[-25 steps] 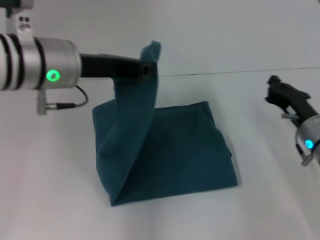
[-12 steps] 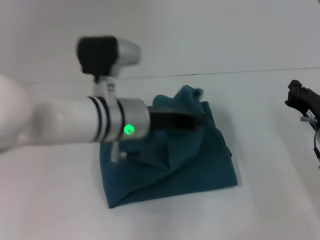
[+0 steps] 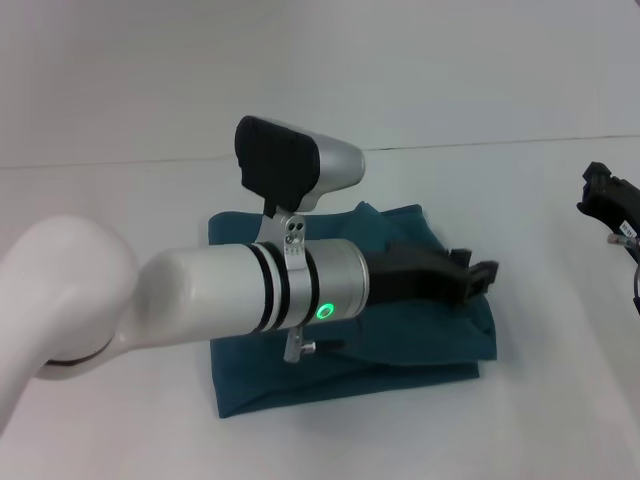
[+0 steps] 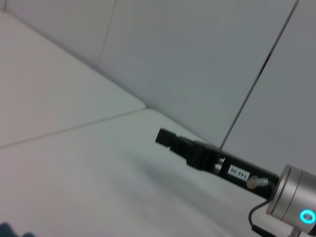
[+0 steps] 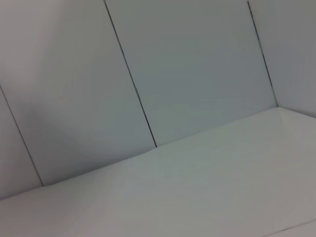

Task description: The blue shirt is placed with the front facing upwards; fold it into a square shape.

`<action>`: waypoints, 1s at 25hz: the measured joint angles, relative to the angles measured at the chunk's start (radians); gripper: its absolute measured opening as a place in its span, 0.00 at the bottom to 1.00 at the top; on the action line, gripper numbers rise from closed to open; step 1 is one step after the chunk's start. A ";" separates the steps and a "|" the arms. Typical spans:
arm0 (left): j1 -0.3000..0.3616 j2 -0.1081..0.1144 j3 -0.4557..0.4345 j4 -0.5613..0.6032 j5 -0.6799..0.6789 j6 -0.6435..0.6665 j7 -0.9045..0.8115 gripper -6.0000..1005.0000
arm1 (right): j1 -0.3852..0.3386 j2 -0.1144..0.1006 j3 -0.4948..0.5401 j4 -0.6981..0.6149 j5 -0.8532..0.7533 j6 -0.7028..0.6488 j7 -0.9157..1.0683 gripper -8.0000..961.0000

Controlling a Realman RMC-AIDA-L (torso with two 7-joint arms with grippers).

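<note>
A flap is crooked at the far edge of the shirt behind my left arm. I should pull that arm back and flatten the far corner with my right gripper.
The blue shirt lies folded into a rough rectangle on the white table, plain side up, no print showing. My left arm reaches across it from the left and hides much of its middle. My left gripper sits low over the shirt's right edge, fingers apart, with no cloth between them. A sliver of the shirt shows in the left wrist view. My right gripper hangs off to the right, apart from the shirt; the left wrist view also catches the right gripper.
The white table runs back to a panelled grey wall. The big white left forearm covers the near left of the table.
My left gripper has swung from high at the left over to the right edge and down, laying the lifted flap flat and letting go of it. The right gripper has drawn slightly further right.
</note>
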 joint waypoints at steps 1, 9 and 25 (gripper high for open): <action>0.000 0.000 0.003 0.000 -0.012 -0.007 0.018 0.25 | -0.002 0.000 -0.001 0.000 0.000 0.000 0.002 0.01; 0.156 0.000 -0.014 0.122 -0.074 -0.131 0.318 0.45 | -0.046 -0.013 -0.136 -0.137 -0.055 -0.186 0.234 0.01; 0.295 0.009 -0.193 -0.121 -0.825 0.393 1.277 0.93 | -0.044 -0.018 -0.841 -0.674 -0.095 -0.344 0.864 0.08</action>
